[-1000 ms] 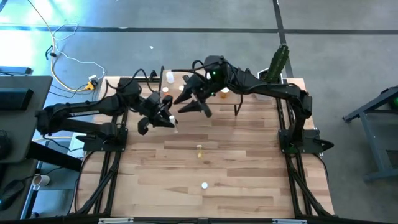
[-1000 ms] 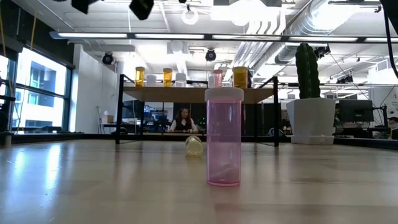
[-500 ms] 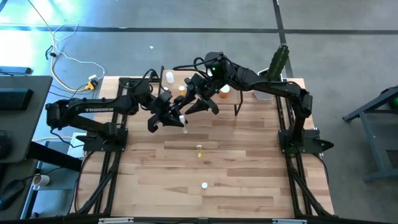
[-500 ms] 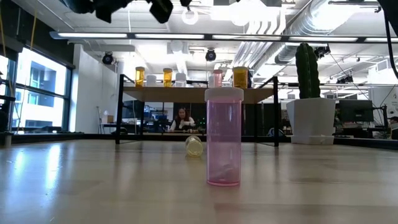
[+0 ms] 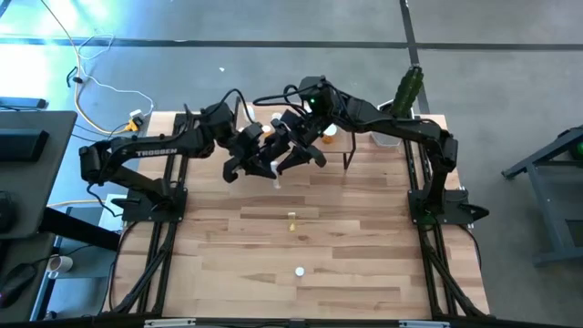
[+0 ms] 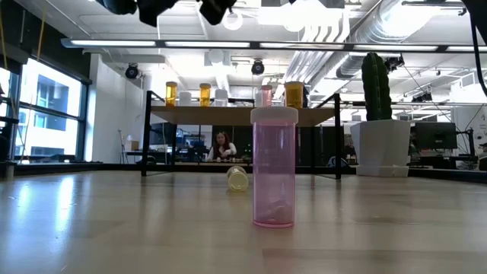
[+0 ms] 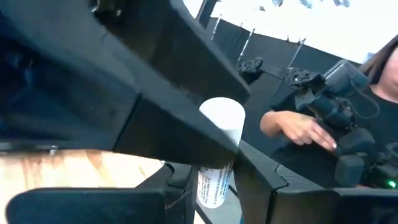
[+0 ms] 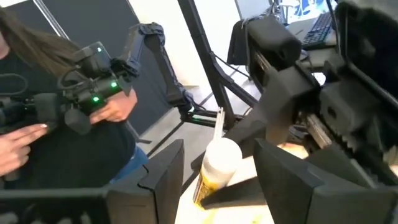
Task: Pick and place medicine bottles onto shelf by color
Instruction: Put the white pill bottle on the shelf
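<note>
My left gripper is covering the white bottle's lower, labelled part (image 7: 214,188) with its fingers, so my right gripper should grab the bottle's end with the cap (image 8: 222,155) before it takes the bottle to the shelf.
My left gripper (image 5: 270,169) is shut on a white medicine bottle (image 7: 217,155) with a white cap, high above the table's middle, in front of the shelf (image 6: 243,114). My right gripper (image 8: 217,158) meets it from the far right, open, one finger on either side of the same bottle (image 8: 214,167) without touching it. On the shelf stand amber bottles (image 6: 172,93), a pink one (image 6: 265,95) and white ones (image 6: 221,97). A pink bottle (image 6: 274,167) stands upright on the table. A yellowish one (image 6: 237,178) lies on its side behind it. My left gripper pinches the white bottle's lower, labelled part (image 7: 210,186) between its two fingers, which point level toward the table's right. The capped end (image 7: 222,117) sticks out beyond the fingers. The bottle is lifted clear of the table.
A cactus in a white pot (image 6: 378,114) stands at the table's far right corner. The shelf's black legs (image 5: 346,160) stand just behind the two grippers. A person (image 8: 56,124) holding a dark device stands at the table's near side.
My left gripper has carried the white bottle toward the table's right and slightly far, up to my right gripper, staying shut on it. My right gripper has turned at the wrist and kept its place.
</note>
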